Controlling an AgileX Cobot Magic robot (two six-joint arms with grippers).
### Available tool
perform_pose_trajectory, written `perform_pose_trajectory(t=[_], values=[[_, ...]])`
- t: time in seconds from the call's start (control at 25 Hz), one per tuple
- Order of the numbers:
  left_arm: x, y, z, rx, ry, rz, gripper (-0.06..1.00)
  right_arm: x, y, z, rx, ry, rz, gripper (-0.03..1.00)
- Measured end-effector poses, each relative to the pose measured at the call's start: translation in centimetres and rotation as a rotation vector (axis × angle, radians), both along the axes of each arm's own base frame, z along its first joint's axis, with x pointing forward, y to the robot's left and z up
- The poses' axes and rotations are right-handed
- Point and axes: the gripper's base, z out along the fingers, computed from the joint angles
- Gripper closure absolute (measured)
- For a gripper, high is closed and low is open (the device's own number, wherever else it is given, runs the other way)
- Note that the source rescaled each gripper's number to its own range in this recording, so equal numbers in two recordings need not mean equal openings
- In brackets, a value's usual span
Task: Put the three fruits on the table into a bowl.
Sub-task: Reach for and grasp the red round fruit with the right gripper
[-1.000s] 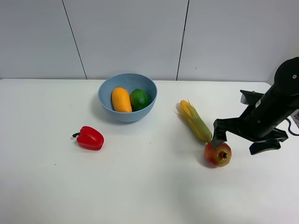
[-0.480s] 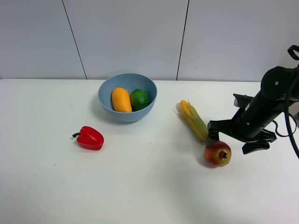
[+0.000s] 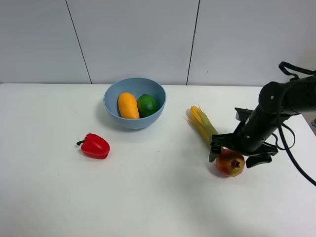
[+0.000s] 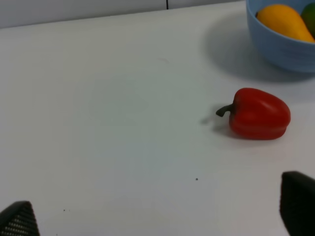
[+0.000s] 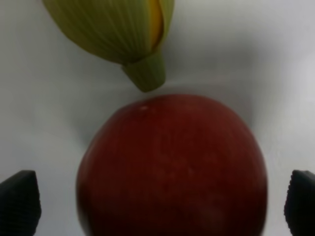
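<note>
I expect the pomegranate (image 3: 230,163) to come free when I lift it and to leave the corn ear lying still, because a thin gap (image 5: 149,96) shows at the husk end.
The light-blue bowl (image 3: 134,102) stands at the back middle of the white table (image 3: 158,197). The mango (image 3: 128,105) and the lime (image 3: 147,104) lie inside it; bowl (image 4: 283,46) and mango (image 4: 283,19) also show in the left wrist view. The pomegranate (image 3: 230,163) sits on the table at the right. My right gripper (image 3: 238,154) is open and straddles it from above, fingertips (image 5: 19,206) on either side of the fruit (image 5: 172,167). My left gripper (image 4: 157,211) is open and empty, out of the exterior view.
A corn ear (image 3: 205,127) lies just behind the pomegranate, its husk end (image 5: 142,73) almost touching it. A red bell pepper (image 3: 95,146) lies left of centre, in front of the bowl, and shows in the left wrist view (image 4: 258,114).
My right arm has moved left and down, bringing the open gripper over the pomegranate. Fruits, pepper and corn have not moved.
</note>
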Motion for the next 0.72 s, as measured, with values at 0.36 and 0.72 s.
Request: perform_pose_trajectory(t=[0.36,0.72], values=[[0.0,0.0,0.0,0.000,0.000,0.000,-0.04,0.4,0.1,-2.4,-0.015,0.043,-0.011,-0.03],[0.0,0.0,0.0,0.000,0.000,0.000,-0.04,0.4,0.1,-2.7,-0.019,0.052,-0.006,0.96]])
